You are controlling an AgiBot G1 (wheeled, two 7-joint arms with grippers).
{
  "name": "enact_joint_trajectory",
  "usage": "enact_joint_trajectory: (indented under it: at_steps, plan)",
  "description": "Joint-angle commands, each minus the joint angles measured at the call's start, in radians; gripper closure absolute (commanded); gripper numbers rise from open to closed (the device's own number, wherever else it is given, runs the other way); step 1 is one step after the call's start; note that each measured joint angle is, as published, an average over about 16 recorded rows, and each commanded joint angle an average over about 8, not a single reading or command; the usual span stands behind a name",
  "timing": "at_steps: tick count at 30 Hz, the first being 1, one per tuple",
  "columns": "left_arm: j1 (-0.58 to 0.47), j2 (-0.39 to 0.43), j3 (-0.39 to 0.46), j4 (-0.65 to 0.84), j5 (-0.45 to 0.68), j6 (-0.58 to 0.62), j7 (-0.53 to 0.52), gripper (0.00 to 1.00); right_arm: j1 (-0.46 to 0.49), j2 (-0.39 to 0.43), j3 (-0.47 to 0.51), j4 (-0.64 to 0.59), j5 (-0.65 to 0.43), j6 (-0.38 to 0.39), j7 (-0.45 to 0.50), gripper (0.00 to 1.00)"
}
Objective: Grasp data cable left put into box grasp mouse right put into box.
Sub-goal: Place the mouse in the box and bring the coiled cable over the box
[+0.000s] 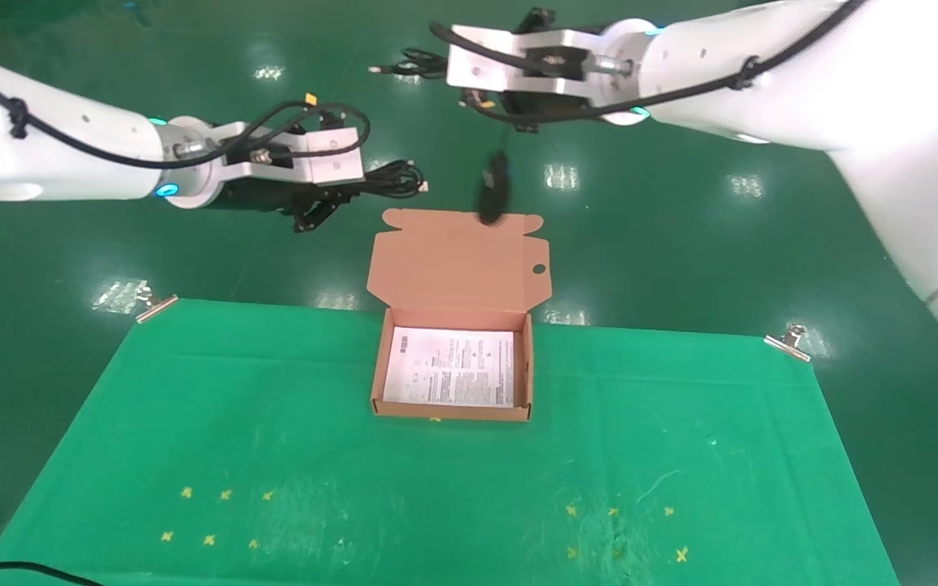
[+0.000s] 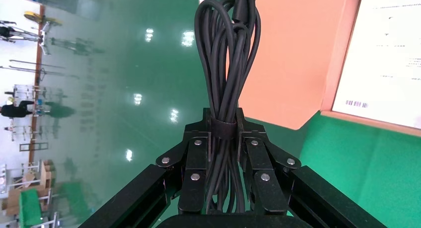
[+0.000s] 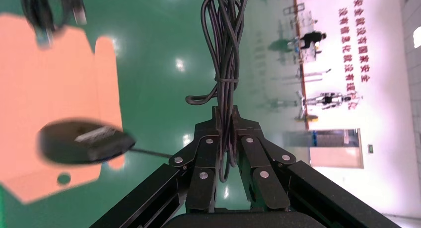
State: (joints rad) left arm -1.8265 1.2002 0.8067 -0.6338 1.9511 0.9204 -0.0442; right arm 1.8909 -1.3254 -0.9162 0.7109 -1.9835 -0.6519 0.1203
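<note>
The mouse (image 1: 495,190) hangs at the lid next to the data cable, so next my left gripper moves back while my right gripper lowers the mouse into the box (image 1: 451,367) first.
The box (image 1: 452,411) stands open on the green cloth, with a white printed sheet (image 1: 451,368) inside and its flap lid (image 1: 457,260) upright. My left gripper (image 1: 351,189) is behind and left of the lid, shut on the data cable (image 1: 394,176). The left wrist view shows its jaws (image 2: 223,126) clamped on the strapped black bundle (image 2: 226,54). My right gripper (image 1: 457,81) is high behind the box, shut on the mouse's coiled cord (image 3: 226,39). The mouse (image 1: 493,191) dangles by its cord over the lid's top edge, its pale label showing in the right wrist view (image 3: 84,141).
The green cloth (image 1: 273,456) covers the table, held by metal clips at the far corners (image 1: 155,305) (image 1: 791,342). Small yellow marks (image 1: 216,517) dot the cloth near the front. A shiny green floor (image 1: 681,244) lies beyond the table.
</note>
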Motion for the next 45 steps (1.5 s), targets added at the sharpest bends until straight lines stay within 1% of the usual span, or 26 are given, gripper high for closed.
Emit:
enact_joint_trajectory:
  at_steps: [1, 4, 7, 14, 20, 26, 35, 45]
  plan:
    - [-0.013, 0.021, -0.002, 0.024, 0.001, -0.024, 0.016, 1.0, 0.016, -0.032, 0.005, -0.052, 0.034, 0.029, -0.048, 1.0]
    - [-0.023, 0.033, -0.004, 0.043, -0.002, -0.032, 0.027, 1.0, 0.025, -0.034, -0.003, -0.055, 0.07, 0.04, -0.08, 1.0]
    - [-0.026, 0.035, -0.005, 0.052, -0.002, -0.036, 0.033, 1.0, 0.021, -0.029, -0.014, -0.044, 0.092, 0.046, -0.09, 1.0]
    - [-0.004, -0.012, 0.004, 0.036, 0.015, -0.02, 0.025, 1.0, -0.022, -0.025, -0.059, -0.043, 0.097, 0.063, -0.063, 1.0]
    - [0.01, -0.06, 0.021, 0.002, 0.06, -0.002, -0.029, 1.0, -0.065, -0.033, -0.109, -0.053, 0.115, 0.073, -0.041, 1.0]
    - [0.022, -0.089, 0.036, -0.044, 0.106, 0.01, -0.093, 1.0, -0.098, -0.039, -0.165, -0.051, 0.148, 0.094, -0.027, 1.0]
    - [0.04, -0.111, 0.044, -0.118, 0.138, 0.02, -0.158, 1.0, -0.138, -0.044, -0.263, -0.036, 0.206, 0.128, 0.001, 1.0]
    - [0.052, -0.123, 0.048, -0.163, 0.157, 0.027, -0.197, 1.0, -0.169, -0.047, -0.363, 0.004, 0.285, 0.158, 0.037, 1.0]
